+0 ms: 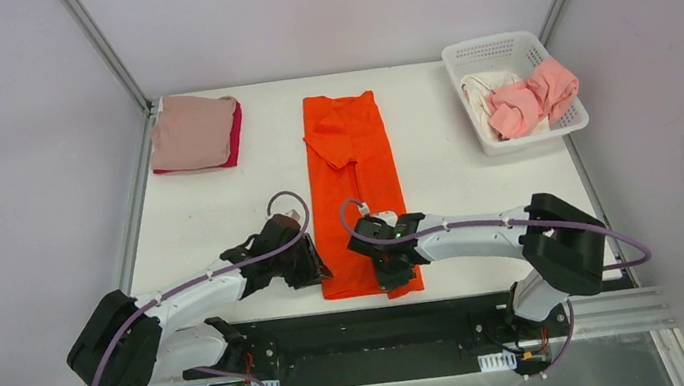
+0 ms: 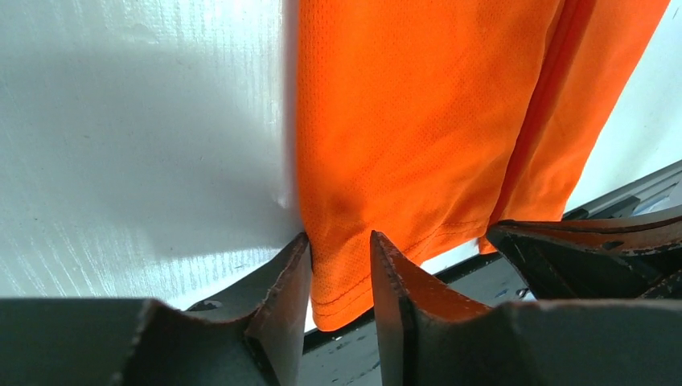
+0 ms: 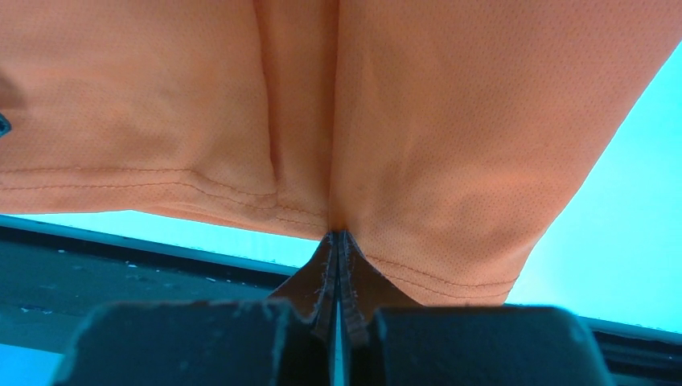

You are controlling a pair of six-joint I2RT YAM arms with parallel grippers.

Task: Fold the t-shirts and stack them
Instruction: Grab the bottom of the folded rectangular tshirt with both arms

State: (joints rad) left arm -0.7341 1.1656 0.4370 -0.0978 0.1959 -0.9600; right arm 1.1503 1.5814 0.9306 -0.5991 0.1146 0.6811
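Note:
My right gripper is pinching the middle of the orange t-shirt's hem [image 3: 333, 219]. It should move to the hem corner [image 1: 420, 287] across from my left gripper before I fold the hem up.
The bright orange t-shirt [image 1: 355, 181] lies in a long, narrow folded strip down the middle of the white table. My left gripper [image 1: 313, 270] is at its near left hem corner. In the left wrist view the gripper [image 2: 339, 241] is open, with the shirt's [image 2: 402, 121] hem corner between the two fingers. My right gripper [image 1: 392, 272] is at the near hem further right. In the right wrist view the gripper [image 3: 338, 235] is shut, its tips pinching the shirt's [image 3: 338, 104] hem, which puckers above them.
A folded dusty pink shirt [image 1: 193, 131] lies on a crimson one [image 1: 235, 139] at the far left. The white lattice basket [image 1: 499, 48] at the far right holds a salmon pink shirt [image 1: 536, 95] and a white one [image 1: 477, 93]. The table's near edge runs just under the hem.

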